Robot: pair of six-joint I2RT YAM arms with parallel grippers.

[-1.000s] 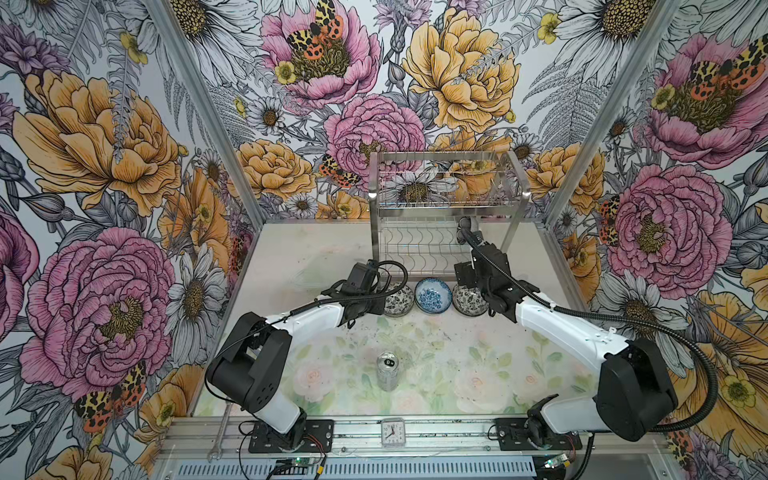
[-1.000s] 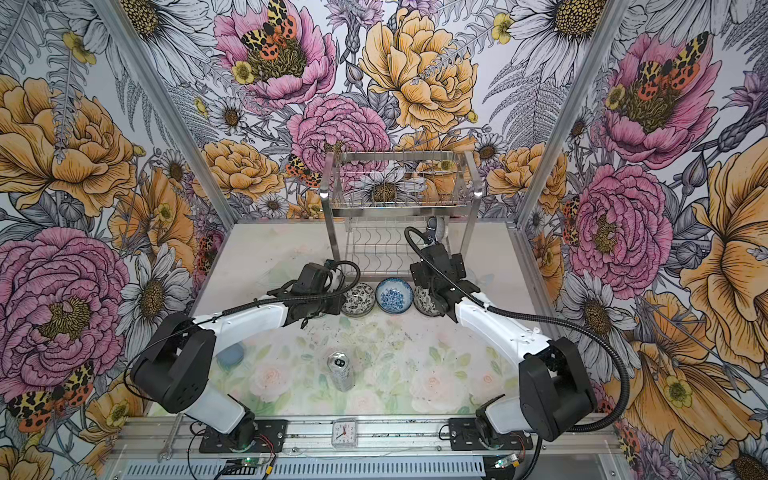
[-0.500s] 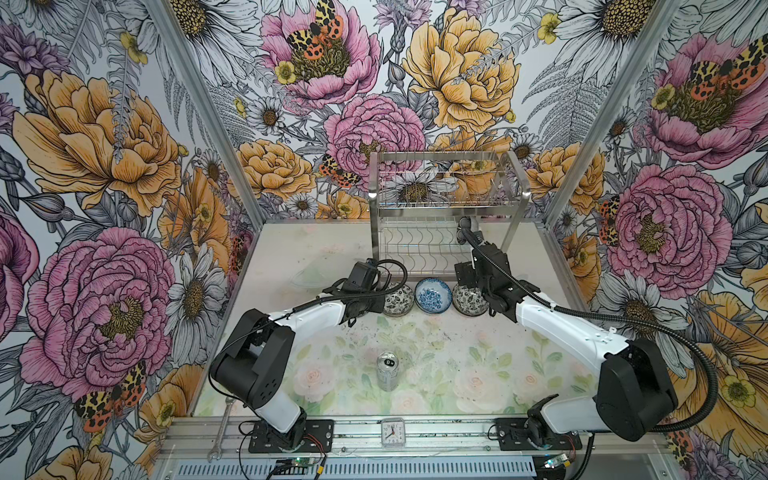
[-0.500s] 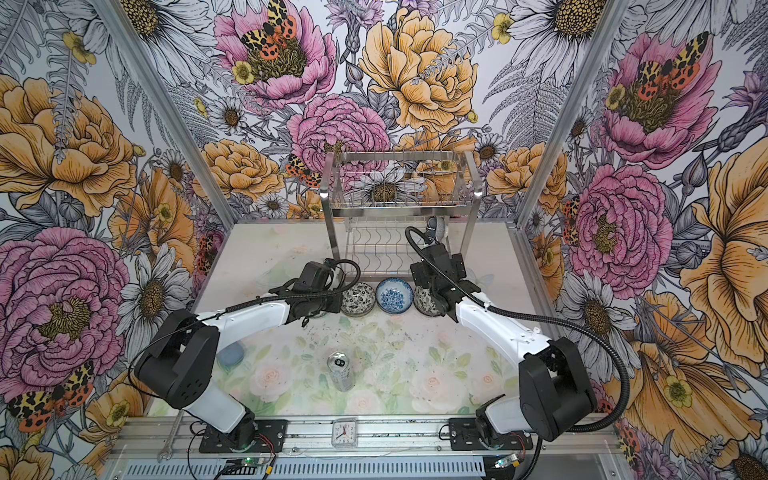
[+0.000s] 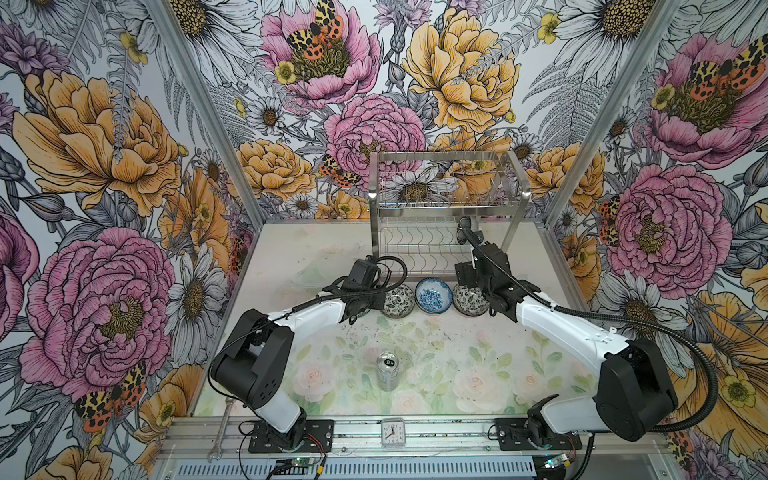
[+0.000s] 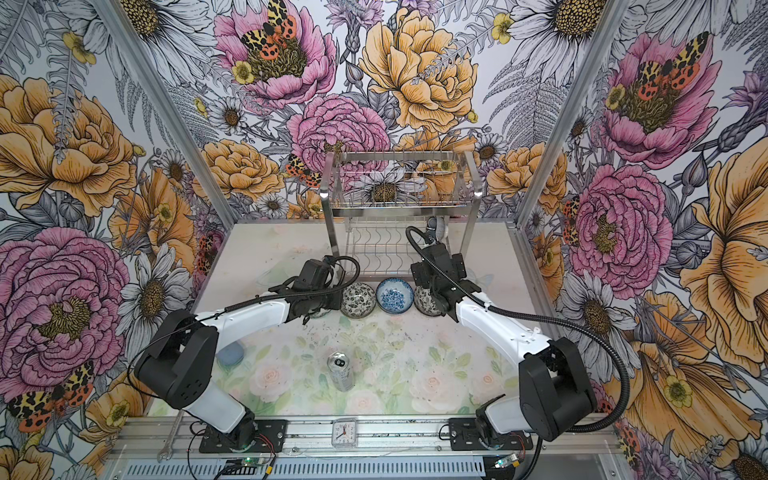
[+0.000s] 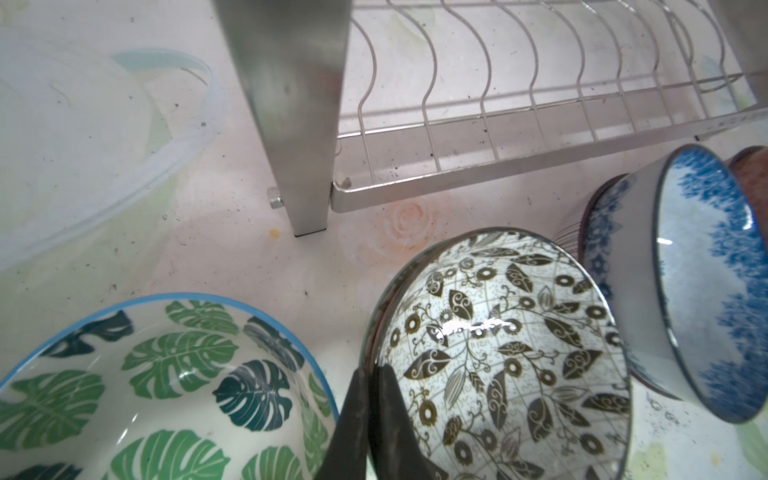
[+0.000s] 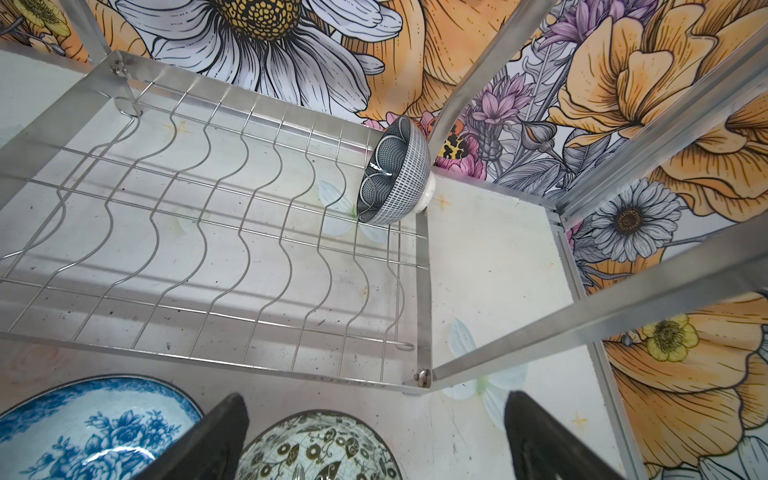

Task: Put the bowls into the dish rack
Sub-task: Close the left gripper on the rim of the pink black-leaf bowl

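Observation:
The black-and-white bowl sits inside another bowl [image 7: 397, 280]. Next, my left gripper takes hold again of the black-and-white bowl's rim [image 7: 388, 332] alone before it lifts the black-and-white bowl out to my right gripper.
Three bowls stand in a row before the dish rack [image 5: 446, 203]: a black-and-white bowl [image 5: 399, 300], a blue bowl [image 5: 433, 294] and a second black-and-white bowl [image 5: 470, 298]. My left gripper [image 7: 371, 372] is shut on the near rim of the left black-and-white bowl [image 7: 498, 353], one finger inside and one outside. A green leaf bowl [image 7: 166, 395] sits right beside it. My right gripper [image 8: 374, 409] hangs open above the right black-and-white bowl [image 8: 320, 449], holding nothing. A grey lined bowl [image 8: 395, 178] stands on edge in the rack's lower wires, at their right end.
A silver can [image 5: 387, 370] stands mid-table. A small clock [image 5: 392, 432] and a wrench [image 5: 220, 428] lie at the front rail. A clear plastic lid [image 7: 83, 145] lies left of the rack's front left leg [image 7: 299, 124]. Patterned walls enclose the table.
My left gripper has closed onto the rim of the left black-and-white bowl. The right arm and the bowls have hardly moved.

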